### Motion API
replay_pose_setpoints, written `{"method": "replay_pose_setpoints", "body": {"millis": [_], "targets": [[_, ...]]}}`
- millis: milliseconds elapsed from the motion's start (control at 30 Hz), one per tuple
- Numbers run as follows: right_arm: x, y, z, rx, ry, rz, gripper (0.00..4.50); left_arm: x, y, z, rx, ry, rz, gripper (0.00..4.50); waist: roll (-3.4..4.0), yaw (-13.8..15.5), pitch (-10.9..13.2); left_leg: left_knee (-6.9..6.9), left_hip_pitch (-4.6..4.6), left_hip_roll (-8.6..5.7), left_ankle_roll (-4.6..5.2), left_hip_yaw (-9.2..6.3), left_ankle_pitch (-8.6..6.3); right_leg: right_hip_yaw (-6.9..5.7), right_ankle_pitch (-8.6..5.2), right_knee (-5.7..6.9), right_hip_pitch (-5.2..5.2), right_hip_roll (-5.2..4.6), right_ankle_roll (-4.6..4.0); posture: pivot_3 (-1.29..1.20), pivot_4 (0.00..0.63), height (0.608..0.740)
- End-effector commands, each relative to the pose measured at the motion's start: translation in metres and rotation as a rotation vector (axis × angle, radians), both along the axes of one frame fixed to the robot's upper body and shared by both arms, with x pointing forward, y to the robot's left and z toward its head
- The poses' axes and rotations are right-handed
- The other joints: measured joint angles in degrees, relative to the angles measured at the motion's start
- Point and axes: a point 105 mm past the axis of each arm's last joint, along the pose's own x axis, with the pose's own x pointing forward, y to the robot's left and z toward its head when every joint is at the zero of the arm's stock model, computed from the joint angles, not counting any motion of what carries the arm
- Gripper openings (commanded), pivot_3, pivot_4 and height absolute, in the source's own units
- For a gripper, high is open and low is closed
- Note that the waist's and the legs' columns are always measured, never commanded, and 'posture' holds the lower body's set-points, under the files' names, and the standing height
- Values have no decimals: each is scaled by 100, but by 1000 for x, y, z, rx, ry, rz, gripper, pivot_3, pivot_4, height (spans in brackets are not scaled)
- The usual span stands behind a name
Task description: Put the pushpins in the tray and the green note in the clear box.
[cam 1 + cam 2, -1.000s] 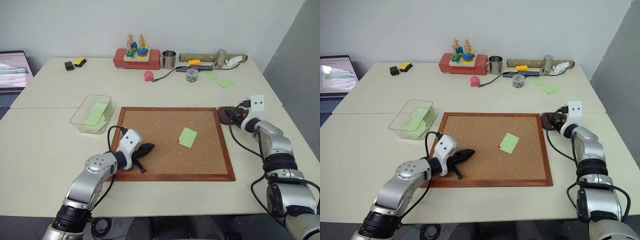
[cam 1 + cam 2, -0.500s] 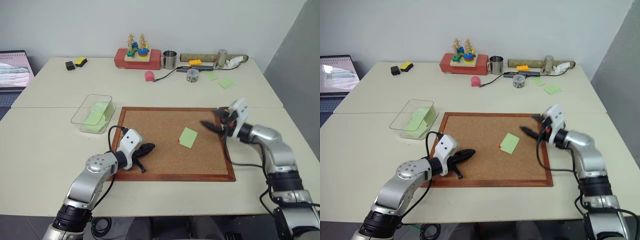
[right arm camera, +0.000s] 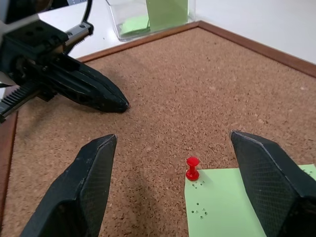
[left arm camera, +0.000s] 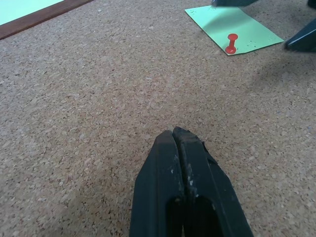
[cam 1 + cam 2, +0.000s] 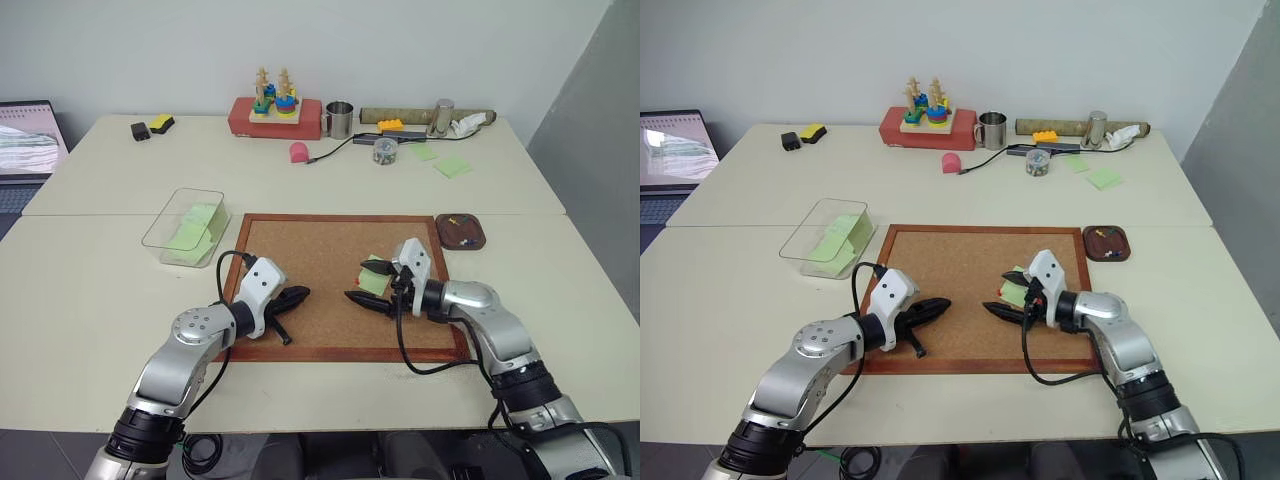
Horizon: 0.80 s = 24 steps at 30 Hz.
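Note:
The red pushpin goes through the note's corner (image 3: 192,177), so the green note (image 5: 374,279) should come along, still stuck on the pushpin, when I pull it out.
The green note (image 5: 376,281) lies on the cork board (image 5: 320,260), pinned at one corner by a red pushpin (image 3: 192,168), which also appears in the left wrist view (image 4: 231,43). My right gripper (image 5: 362,281) hovers open just over that corner and points left, with the pin between its spread fingers and untouched. Its body hides part of the note. My left gripper (image 5: 298,295) rests shut and empty on the board's left part. The dark brown tray (image 5: 461,232) sits off the board's right edge with a tiny yellow speck (image 5: 1100,233) in it. The clear box (image 5: 186,228) stands left of the board and holds green notes.
Along the back of the table are a red toy base (image 5: 274,116), a metal cup (image 5: 338,118), a pink object (image 5: 298,152), a cable and loose green notes (image 5: 451,165). A laptop (image 5: 25,140) sits at the far left.
My right gripper has swung from the tray leftward and toward the front over the cork board to the green note, now pointing left with its jaws open. The left arm has not moved.

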Motion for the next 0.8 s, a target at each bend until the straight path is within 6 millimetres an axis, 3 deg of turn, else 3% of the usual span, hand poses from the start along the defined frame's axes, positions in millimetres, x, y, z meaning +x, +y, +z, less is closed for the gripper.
{"method": "replay_pose_setpoints", "body": {"millis": [33,267,667,800], "targets": [[4,6,6,-27,-53,18,3820,-6,0,-18,22,72,9,0,0,-1,0,0,0,0,0,1,0,1,0,0,0,0,0,0,150,740],[6,8,2,-47,-50,24,2643,-6,-1,-18,17,73,14,0,0,0,0,0,0,0,0,0,0,0,0,0,0,0,0,0,150,740],[10,7,5,-28,-49,4,23,-7,-1,-18,14,71,15,0,0,0,0,0,0,0,0,-1,0,0,0,1,0,0,-1,0,150,740],[12,4,6,-29,-51,-5,23,-7,-1,-18,14,71,11,0,0,0,0,0,0,0,0,-1,0,-1,0,1,0,0,0,0,150,740]]}}
